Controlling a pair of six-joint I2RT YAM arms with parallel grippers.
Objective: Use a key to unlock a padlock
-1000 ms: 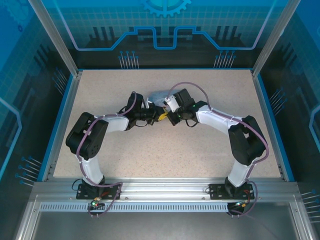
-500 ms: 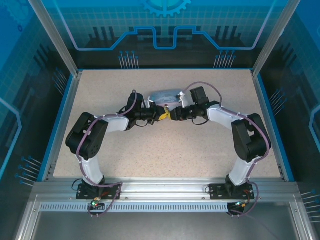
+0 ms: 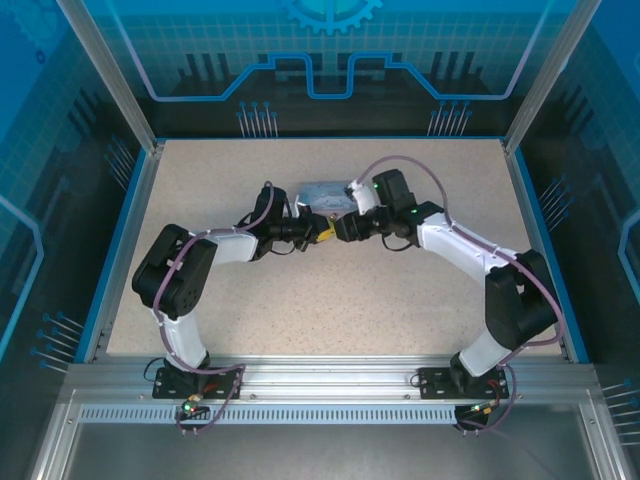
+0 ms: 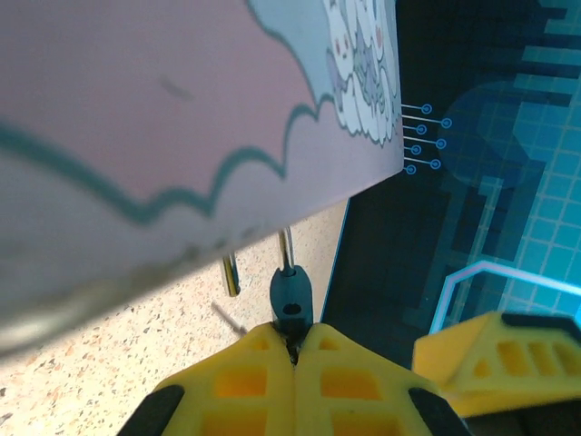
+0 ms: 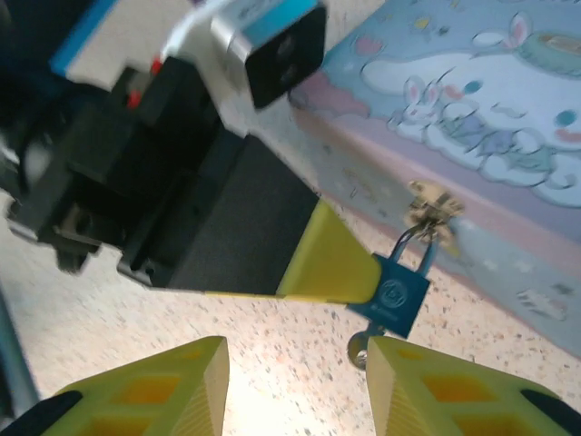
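Observation:
The left gripper's finger is over the padlock body (image 5: 405, 292) and in the right gripper's way, so the robot's left gripper should open and move back to the tin's end (image 3: 304, 192).
The padlock (image 5: 396, 295) is small and dark blue, and its shackle hangs from the hasp of the cartoon-printed tin (image 5: 472, 136). My left gripper (image 4: 292, 338) is shut on the padlock (image 4: 291, 300) body, and its yellow finger (image 5: 331, 263) crosses the right wrist view. The key (image 5: 359, 349) sticks out under the padlock, apparently in the keyhole. My right gripper (image 5: 295, 372) is open just below the key, and its jaws stand apart with nothing between them. Seen from above, the left gripper (image 3: 326, 233) and the right gripper (image 3: 343, 228) meet tip to tip in front of the tin (image 3: 325, 192).
The tin's side (image 4: 182, 118) looms close above the left fingers. The left wrist's camera housing (image 5: 272, 36) sits near the right gripper. Speckled tabletop (image 3: 330, 300) lies in front of both arms, inside the blue-edged enclosure walls (image 3: 545, 230).
My right gripper has gone from shut to open and its arm has swung to the right. The left gripper stays shut at the padlock.

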